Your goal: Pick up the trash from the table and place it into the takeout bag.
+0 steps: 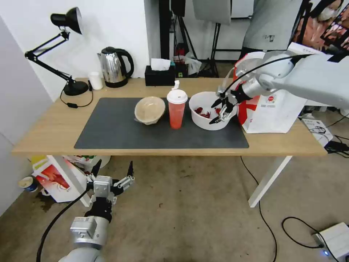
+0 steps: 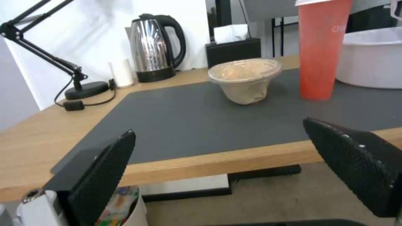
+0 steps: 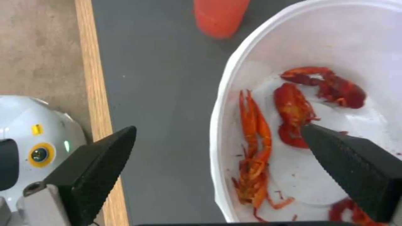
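The crayfish scraps [image 1: 202,112] are lying loose far below the tall rim [image 1: 204,93], so I expect them to slide together and stay inside as I lift the white bowl.
A large white plastic bowl [image 1: 203,100] with red crayfish scraps [image 3: 293,113] stands on the grey mat [image 1: 120,134] of the table [image 1: 47,127]. My right gripper [image 1: 217,112] is open at its right rim, next to the takeout bag [image 1: 271,109]. In the right wrist view the gripper [image 3: 218,128] straddles the rim, one finger inside the bowl [image 3: 335,37] and one outside. Left of the bowl stand a red drink cup [image 1: 176,109] with a white lid and a beige paper bowl [image 1: 149,110]. My left gripper [image 1: 112,174] hangs open in front of the table's front edge, facing the paper bowl [image 2: 245,80].
At the back of the table are a black desk lamp [image 1: 65,51], a small white cup [image 1: 96,80], a steel kettle [image 1: 114,67] and a black tissue box [image 1: 160,75]. A white box with red lobster print [image 1: 54,178] sits under the table's left end. Cables [image 1: 298,233] lie on the floor at right.
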